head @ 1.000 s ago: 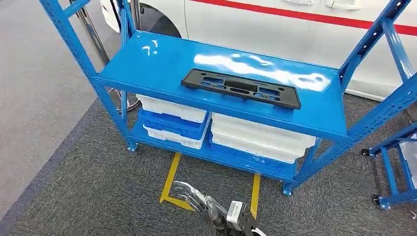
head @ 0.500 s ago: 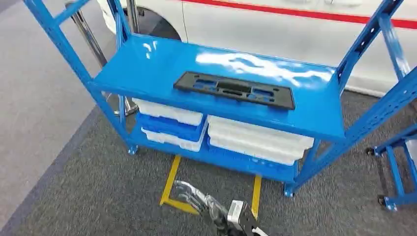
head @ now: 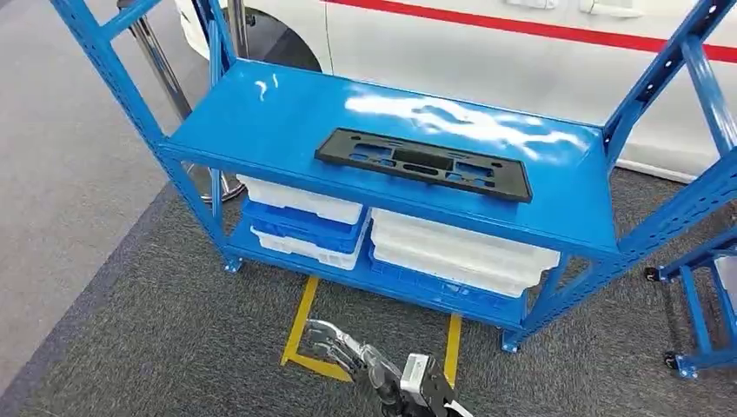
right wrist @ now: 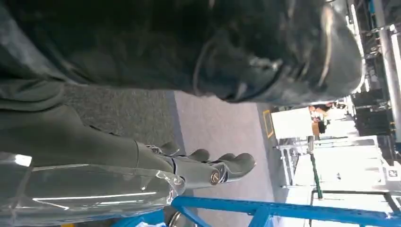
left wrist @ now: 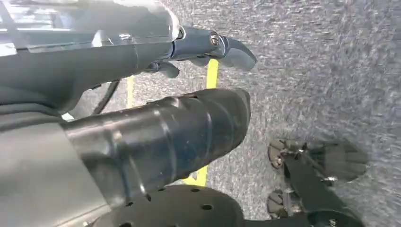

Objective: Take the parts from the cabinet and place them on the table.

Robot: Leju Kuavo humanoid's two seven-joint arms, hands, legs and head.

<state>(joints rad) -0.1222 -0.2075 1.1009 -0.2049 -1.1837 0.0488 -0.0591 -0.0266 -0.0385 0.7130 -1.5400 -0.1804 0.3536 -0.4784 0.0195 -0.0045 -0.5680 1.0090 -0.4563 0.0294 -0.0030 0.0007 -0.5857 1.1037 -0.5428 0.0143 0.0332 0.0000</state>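
The dark hollow (head: 423, 159) goes down into the middle of the black plastic part (head: 511, 180). I should expect a boxy bulge on its underside when I lift it.
A long black plastic part (head: 423, 164) with cut-outs lies flat on the top shelf of the blue cabinet (head: 278, 109), toward its front edge. My right hand (head: 337, 340) hangs low over the carpet in front of the cabinet, well below and short of the part, with its fingers loosely spread and nothing in them. In the right wrist view the same right hand (right wrist: 208, 170) is empty, with a blue cabinet beam (right wrist: 265, 208) beyond it. My left hand (left wrist: 203, 45) hangs over the carpet near a yellow floor line (left wrist: 211, 75), holding nothing.
Stacked white and blue trays (head: 304, 217) and white trays (head: 461, 248) fill the lower shelf. A white vehicle with a red stripe (head: 487, 35) stands behind the cabinet. A second blue frame on castors (head: 695, 304) is at the right. Yellow tape (head: 300, 321) marks the carpet.
The whole picture swayed slightly left and back, so the camera moved. The black part stays on the shelf. My right hand hangs in the same place.
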